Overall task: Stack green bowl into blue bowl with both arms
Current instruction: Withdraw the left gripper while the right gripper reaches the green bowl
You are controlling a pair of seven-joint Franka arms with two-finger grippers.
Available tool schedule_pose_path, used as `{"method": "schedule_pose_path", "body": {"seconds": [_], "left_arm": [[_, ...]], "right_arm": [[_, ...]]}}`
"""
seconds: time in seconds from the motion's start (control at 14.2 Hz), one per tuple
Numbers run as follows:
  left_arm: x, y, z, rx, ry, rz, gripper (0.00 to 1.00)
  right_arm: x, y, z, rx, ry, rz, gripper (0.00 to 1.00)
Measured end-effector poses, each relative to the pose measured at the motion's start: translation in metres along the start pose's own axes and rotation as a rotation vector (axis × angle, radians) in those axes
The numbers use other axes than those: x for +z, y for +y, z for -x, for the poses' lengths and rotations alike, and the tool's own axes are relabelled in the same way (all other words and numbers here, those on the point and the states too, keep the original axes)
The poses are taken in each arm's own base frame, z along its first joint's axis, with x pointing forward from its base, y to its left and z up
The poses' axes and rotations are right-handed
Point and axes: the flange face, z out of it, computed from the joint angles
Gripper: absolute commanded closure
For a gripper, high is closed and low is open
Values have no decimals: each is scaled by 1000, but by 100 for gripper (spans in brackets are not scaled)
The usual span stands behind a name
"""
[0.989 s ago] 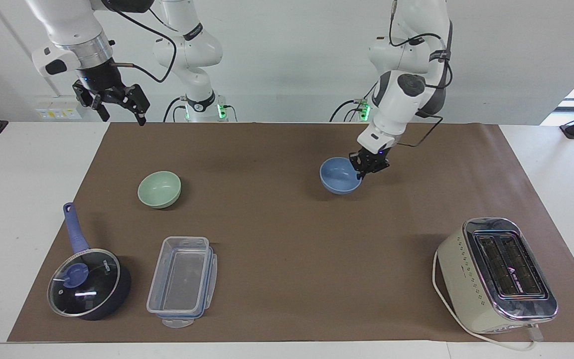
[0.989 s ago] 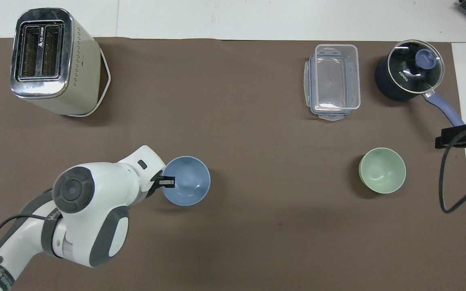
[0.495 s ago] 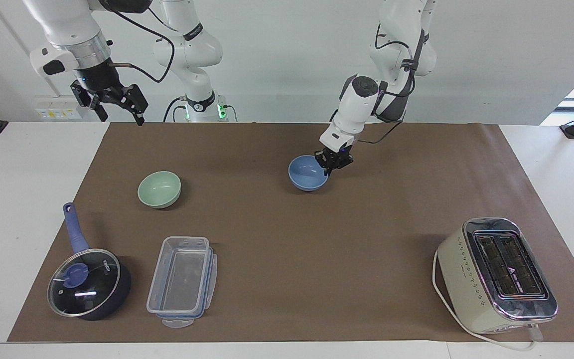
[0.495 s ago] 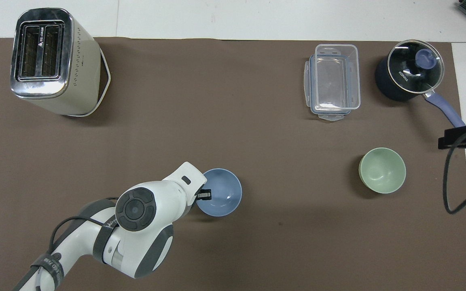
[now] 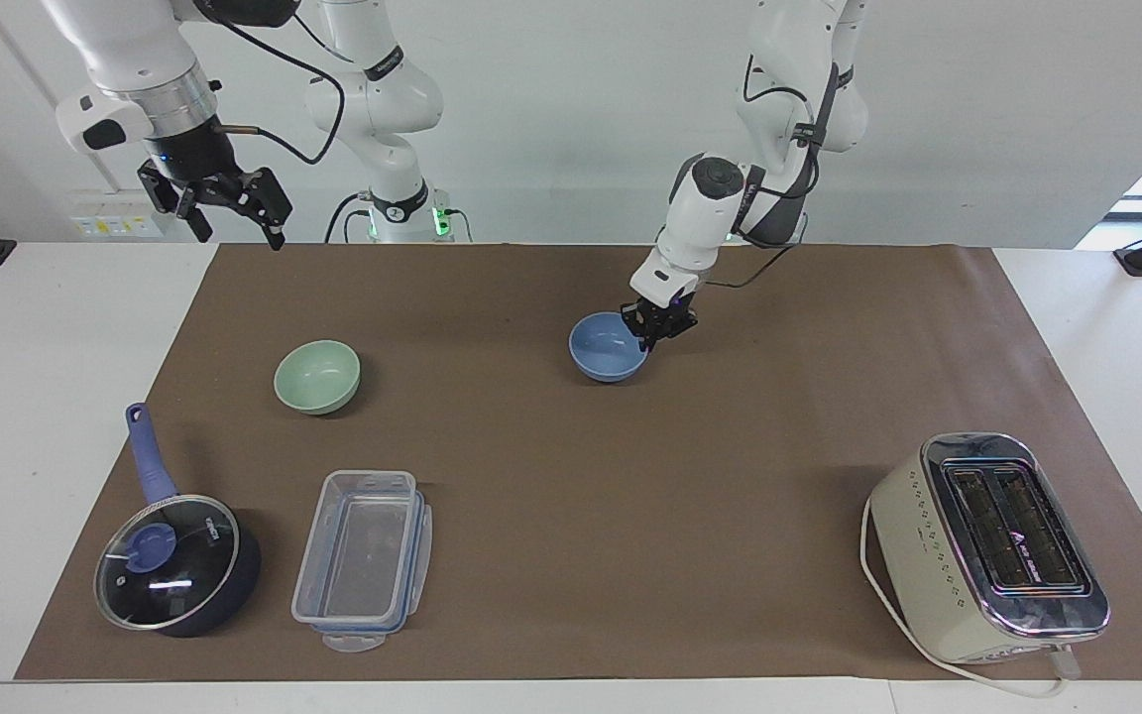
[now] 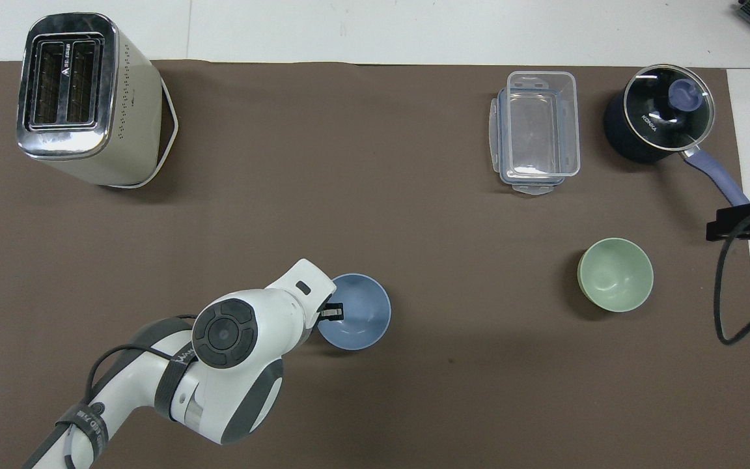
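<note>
The green bowl (image 6: 615,275) will cover the blue bowl's rim (image 6: 388,311) from above when the robot stacks them, since the two bowls' rims look equally wide.
The blue bowl (image 5: 607,351) (image 6: 357,314) is upright, low at the middle of the brown mat (image 5: 571,466). My left gripper (image 5: 658,332) (image 6: 331,312) is shut on its rim, on the side toward the left arm's end, one finger inside the bowl. I cannot tell whether the bowl touches the mat. The green bowl (image 5: 317,375) (image 6: 615,274) stands free and upright on the mat toward the right arm's end. My right gripper (image 5: 229,213) (image 6: 743,221) is open and empty, raised over the mat's edge at that end, and waits.
A cream toaster (image 5: 987,545) (image 6: 82,98) stands far from the robots at the left arm's end. A clear plastic container (image 5: 363,555) (image 6: 536,130) and a dark blue lidded saucepan (image 5: 174,560) (image 6: 658,120) sit farther from the robots than the green bowl.
My left gripper has carried the blue bowl toward the table's middle and the green bowl, most of it in the first half second. The right gripper has hardly moved.
</note>
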Motion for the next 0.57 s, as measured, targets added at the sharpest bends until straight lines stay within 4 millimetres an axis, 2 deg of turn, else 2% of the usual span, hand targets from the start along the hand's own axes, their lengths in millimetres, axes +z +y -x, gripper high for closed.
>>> {"method": "schedule_pose_path", "body": {"seconds": [0.35, 0.42, 0.57], "left_arm": [[-20, 2, -17, 6, 5, 7, 0], [-31, -2, -24, 16, -1, 5, 0], [-69, -20, -42, 46, -16, 2, 0]], "right_arm": [[0, 0, 0, 0, 0, 0, 0], [0, 0, 0, 0, 0, 0, 0], [1, 0, 0, 0, -2, 0, 0]]}}
